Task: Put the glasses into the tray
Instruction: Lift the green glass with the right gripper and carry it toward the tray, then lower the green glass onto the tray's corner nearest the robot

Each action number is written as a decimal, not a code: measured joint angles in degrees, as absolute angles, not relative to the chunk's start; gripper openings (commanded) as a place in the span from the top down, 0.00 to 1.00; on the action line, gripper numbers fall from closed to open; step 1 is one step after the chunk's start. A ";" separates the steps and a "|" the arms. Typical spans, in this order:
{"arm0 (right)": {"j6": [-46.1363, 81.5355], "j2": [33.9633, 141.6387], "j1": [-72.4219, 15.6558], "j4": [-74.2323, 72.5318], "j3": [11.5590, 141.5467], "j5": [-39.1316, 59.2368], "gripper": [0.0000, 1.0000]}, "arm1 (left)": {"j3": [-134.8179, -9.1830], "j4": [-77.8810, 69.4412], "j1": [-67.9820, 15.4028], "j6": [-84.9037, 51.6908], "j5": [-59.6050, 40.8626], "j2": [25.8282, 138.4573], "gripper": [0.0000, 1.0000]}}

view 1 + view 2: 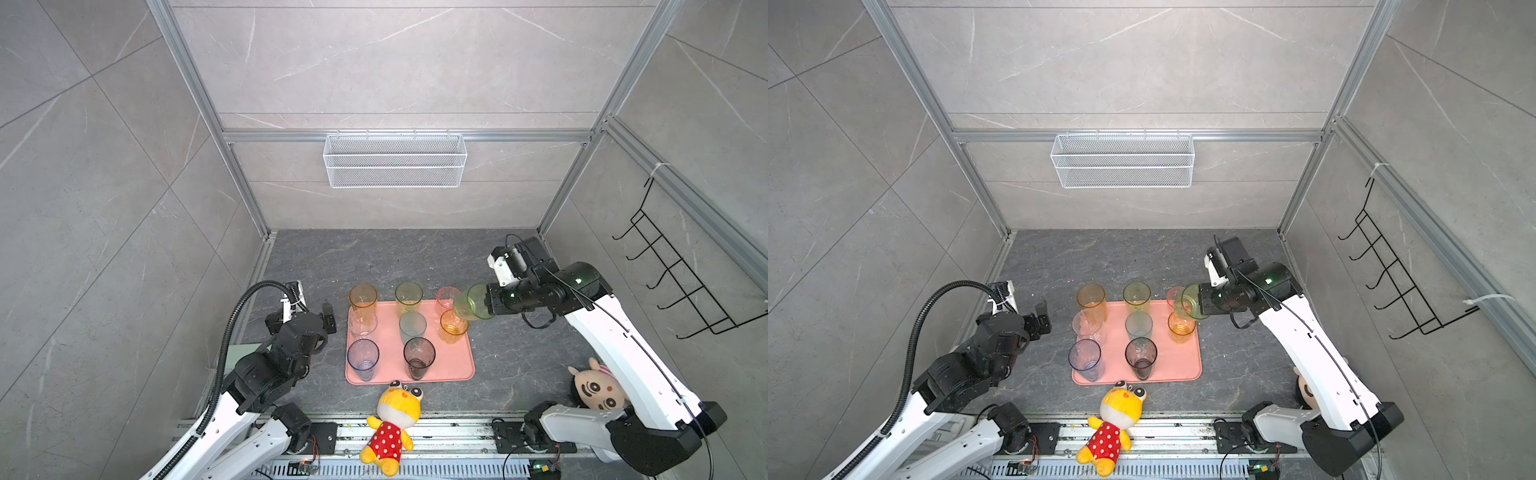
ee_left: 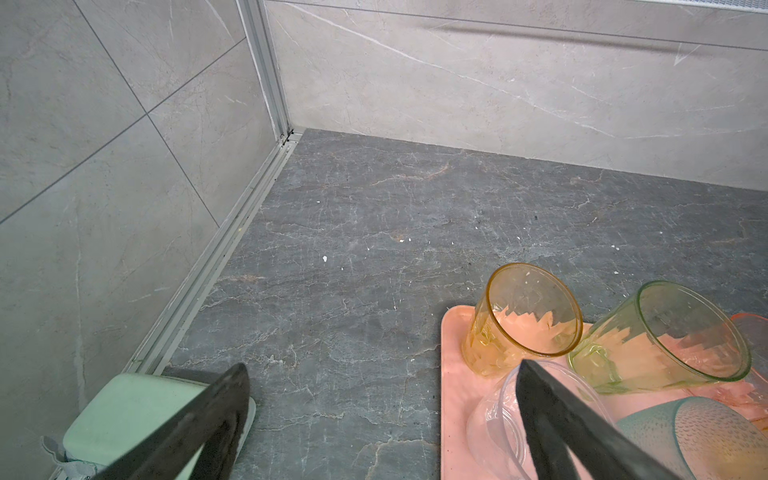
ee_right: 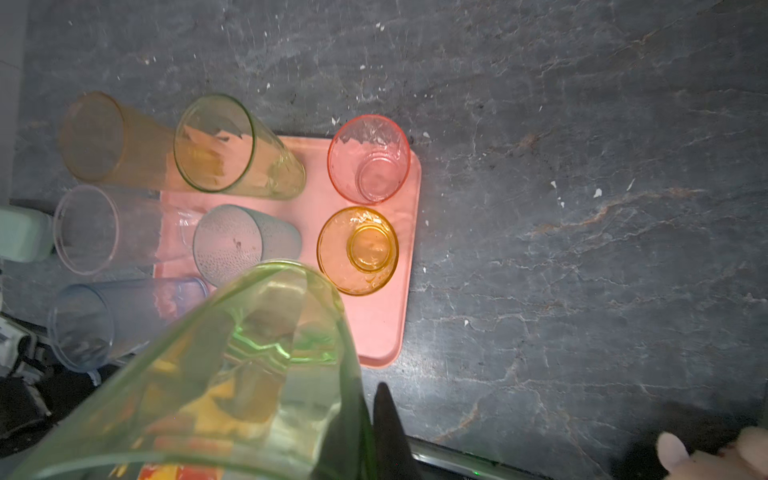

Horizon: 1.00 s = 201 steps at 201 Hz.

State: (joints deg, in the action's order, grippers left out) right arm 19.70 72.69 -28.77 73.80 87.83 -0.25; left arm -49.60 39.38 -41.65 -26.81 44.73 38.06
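The tray's front corner (image 1: pixel 456 361) beside the smoky grey glass is empty, so my right gripper should keep carrying the held green glass there until its bottom rests flat.
The salmon-pink tray (image 1: pixel 451 361) lies mid-table with several glasses standing upright on it, among them a tall amber one (image 1: pixel 363 296), a blue one (image 1: pixel 363 358), a smoky grey one (image 1: pixel 419 356) and a short pink one (image 1: pixel 448 296). My right gripper (image 1: pixel 488 300) is shut on the rim of a green glass (image 1: pixel 471 301), one finger inside and one outside. That glass hangs upright in the air above the tray's far right corner, and it fills the lower left of the right wrist view (image 3: pixel 232 374). My left gripper (image 2: pixel 382 368) stands open and empty just left of the tray (image 2: pixel 457 374).
A yellow plush toy (image 1: pixel 395 419) lies in front of the tray. Another plush (image 1: pixel 598 386) sits by the right arm. A white mesh basket (image 1: pixel 395 160) hangs on the back wall, and a black hook rack (image 1: pixel 673 282) on the right wall. A mint-green object (image 2: pixel 137 415) sits by the left gripper.
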 measured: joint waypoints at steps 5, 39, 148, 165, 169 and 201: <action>19.81 72.69 -29.56 74.08 87.33 -0.62 1.00 | -49.60 39.40 -41.65 -26.83 44.73 38.04 0.00; 20.88 72.69 -33.01 75.07 82.50 -2.20 1.00 | -49.60 39.40 -41.65 -26.85 44.73 37.74 0.00; 27.49 72.69 -38.89 69.30 67.29 -2.09 1.00 | -49.56 39.46 -41.65 -27.09 44.75 37.69 0.00; 28.47 72.71 -39.20 67.57 65.08 -1.91 1.00 | -49.41 39.46 -41.65 -27.22 44.77 37.69 0.00; 28.77 72.73 -39.33 67.05 64.53 -1.87 1.00 | -49.30 39.44 -41.65 -27.24 44.77 37.69 0.00; 30.24 73.67 -40.21 63.83 61.73 -1.72 1.00 | -48.45 39.66 -41.65 -27.33 44.75 37.69 0.00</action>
State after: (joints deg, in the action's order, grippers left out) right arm 30.24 73.67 -40.21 63.83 61.73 -1.72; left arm -48.45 39.66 -41.65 -27.33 44.75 37.69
